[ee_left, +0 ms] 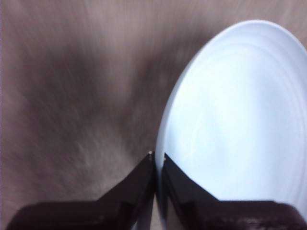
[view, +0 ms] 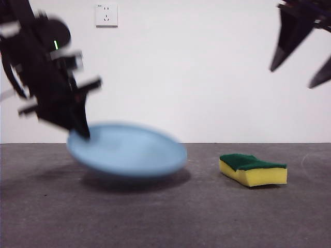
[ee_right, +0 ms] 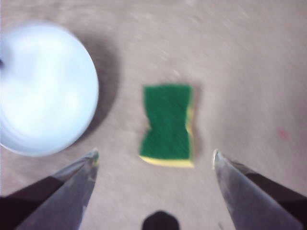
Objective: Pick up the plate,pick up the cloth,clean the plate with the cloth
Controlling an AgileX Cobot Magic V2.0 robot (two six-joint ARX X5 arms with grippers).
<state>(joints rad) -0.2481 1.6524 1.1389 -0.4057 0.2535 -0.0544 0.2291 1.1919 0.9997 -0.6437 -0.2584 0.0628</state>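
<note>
My gripper will lift the green top, which dips at a narrow waist (view: pixel 243 165), so the cloth (view: pixel 253 171) will squeeze in there and its ends will spread out.
The light-blue plate (view: pixel 126 150) hangs tilted just above the grey table at left of the front view. My left gripper (view: pixel 83 132) is shut on its near-left rim; in the left wrist view the gripper (ee_left: pixel 157 158) pinches the edge of the plate (ee_left: pixel 235 120). The cloth, a yellow sponge with a green top (view: pixel 252 169), lies flat on the table at right. My right gripper (view: pixel 299 72) is open and empty, high above the sponge. In the right wrist view the sponge (ee_right: pixel 168 124) lies ahead between the wide-spread jaws of this gripper (ee_right: pixel 154 154), with the plate (ee_right: pixel 43 88) beside it.
A grey table (view: pixel 165 217) spreads across the front. A white wall with a socket (view: pixel 106 15) stands behind. The plate casts a shadow on the table under it.
</note>
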